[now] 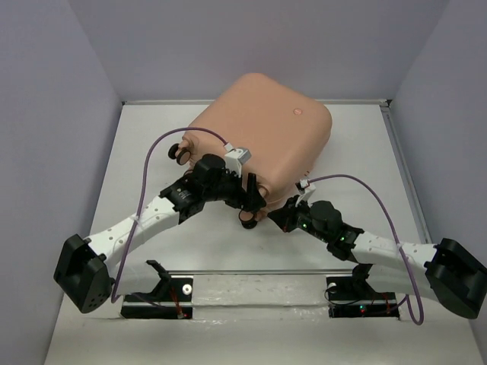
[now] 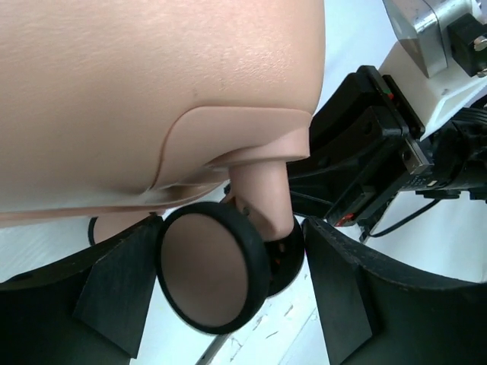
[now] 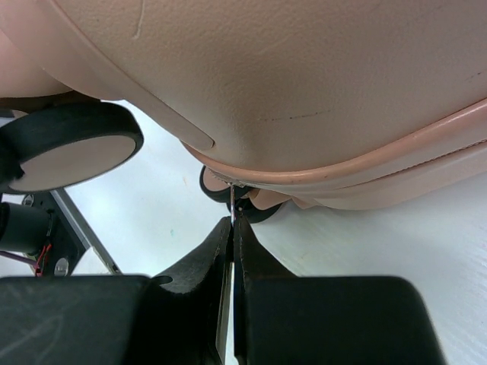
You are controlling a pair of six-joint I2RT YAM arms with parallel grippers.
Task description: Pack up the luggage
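I should take the other corner's caster wheel [image 1: 183,157] with my left gripper and turn the luggage square, because it slants and that gripper crowds the zipper pull [image 3: 233,192].
The peach-pink luggage [image 1: 262,129] lies closed on the white table, its round dimple [image 1: 297,112] facing up. My left gripper [image 1: 249,207] is at its near corner. In the left wrist view the fingers [image 2: 114,293] stand on both sides of a dark caster wheel [image 2: 213,266] and touch it. My right gripper [image 1: 289,213] is at the near edge beside it. In the right wrist view it [image 3: 232,224] is shut on a thin metal zipper pull [image 3: 230,199] at the shell's seam [image 3: 342,171].
Another caster wheel [image 1: 180,152] sticks out at the luggage's left corner. Grey walls close in the table on three sides. Black arm mounts [image 1: 156,293] [image 1: 358,293] sit at the near edge. The right arm's wrist [image 2: 396,152] is close beside the left gripper.
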